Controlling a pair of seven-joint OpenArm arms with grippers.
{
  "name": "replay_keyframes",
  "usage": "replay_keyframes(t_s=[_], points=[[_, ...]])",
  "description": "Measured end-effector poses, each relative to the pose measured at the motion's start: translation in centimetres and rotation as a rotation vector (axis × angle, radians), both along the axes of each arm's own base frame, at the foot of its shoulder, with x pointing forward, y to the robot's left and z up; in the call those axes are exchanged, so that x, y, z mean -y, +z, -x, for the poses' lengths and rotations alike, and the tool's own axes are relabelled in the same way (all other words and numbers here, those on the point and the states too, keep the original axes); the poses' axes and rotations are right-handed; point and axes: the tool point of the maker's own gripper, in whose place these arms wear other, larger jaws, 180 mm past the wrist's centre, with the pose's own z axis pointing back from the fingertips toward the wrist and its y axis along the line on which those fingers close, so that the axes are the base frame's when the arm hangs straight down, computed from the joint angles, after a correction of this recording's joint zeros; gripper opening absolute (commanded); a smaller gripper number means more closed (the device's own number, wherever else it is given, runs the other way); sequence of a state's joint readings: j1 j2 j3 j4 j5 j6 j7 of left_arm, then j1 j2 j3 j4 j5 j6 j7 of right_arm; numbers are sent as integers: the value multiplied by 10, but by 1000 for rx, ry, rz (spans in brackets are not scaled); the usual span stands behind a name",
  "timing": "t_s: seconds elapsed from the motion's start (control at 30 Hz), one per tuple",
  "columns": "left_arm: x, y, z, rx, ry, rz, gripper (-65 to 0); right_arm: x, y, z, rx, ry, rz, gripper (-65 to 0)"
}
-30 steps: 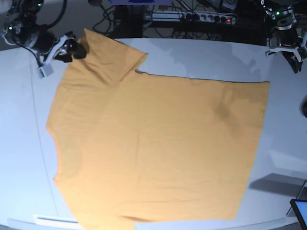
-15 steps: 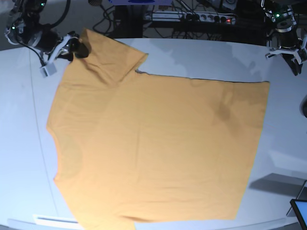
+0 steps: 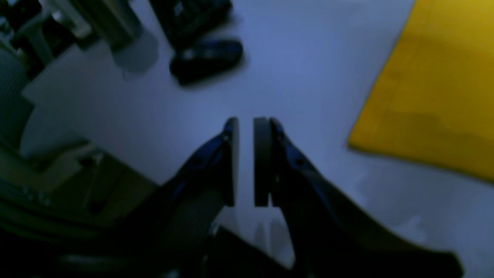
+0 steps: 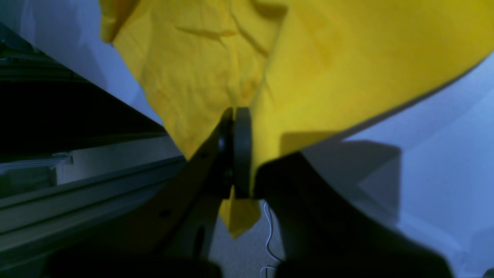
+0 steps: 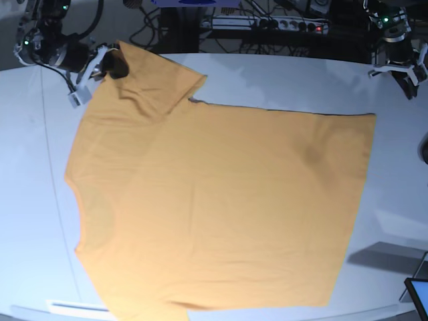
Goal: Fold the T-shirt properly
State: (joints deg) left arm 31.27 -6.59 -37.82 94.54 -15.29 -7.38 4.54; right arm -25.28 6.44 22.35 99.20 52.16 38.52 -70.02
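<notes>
The T-shirt's loose corner [image 5: 372,117] has my left gripper hovering nearly shut short of it, on my base's side. Next, my left gripper opens, moves outward over that corner [image 5: 368,122] and grips it before both grippers pull.
The orange-yellow T-shirt [image 5: 214,200] lies spread flat on the white table [image 5: 281,80], with its far-left sleeve [image 5: 150,80] near the table's back edge. My right gripper [image 5: 115,65] is at that sleeve's outer corner. In the right wrist view the right gripper [image 4: 251,127] is shut on the T-shirt [image 4: 328,58], and a small tip of cloth hangs below the pads. My left gripper [image 5: 409,83] hovers over bare table at the far right, off the shirt. In its wrist view the left gripper [image 3: 246,127] shows a narrow gap with nothing in it, beside a T-shirt [image 3: 436,96] corner.
A power strip [image 5: 267,25] and cables lie behind the table's back edge. A dark screen corner [image 5: 418,294] sticks in at the front right. A white strip [image 5: 77,306] lies at the front left. A dark oblong object [image 3: 206,61] rests on the table beyond the left gripper.
My right gripper has closed on the sleeve corner and shifted slightly back and right with it, wrinkling the sleeve. The left arm has barely moved.
</notes>
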Motion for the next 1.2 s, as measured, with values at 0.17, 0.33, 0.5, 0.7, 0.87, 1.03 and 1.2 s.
replay_keyframes(t_s=[0.17,0.33,0.5,0.7,0.87,1.03,1.2], points=[[-8,-28,6,5,77,166,-445,0,0,0,0,0,1,-644],[-26,-13,2,83,105,225,-438,0,0,0,0,-1,1,-644],[-24,-6,-9,128,61,272,-433,0,0,0,0,-1,1,-644],[8,-20,-22,93,-84,462,-433,0,0,0,0,0,1,-644],[1,-31,-14,100,-63,575,-432,0,0,0,-2,-2,1,-644],[4,-40,-3,68,-98,614,-432,4,0,0,-1,2,11,-644],[7,-40,-5,65,-125,620,-432,5,0,0,-2,3,13,-646]])
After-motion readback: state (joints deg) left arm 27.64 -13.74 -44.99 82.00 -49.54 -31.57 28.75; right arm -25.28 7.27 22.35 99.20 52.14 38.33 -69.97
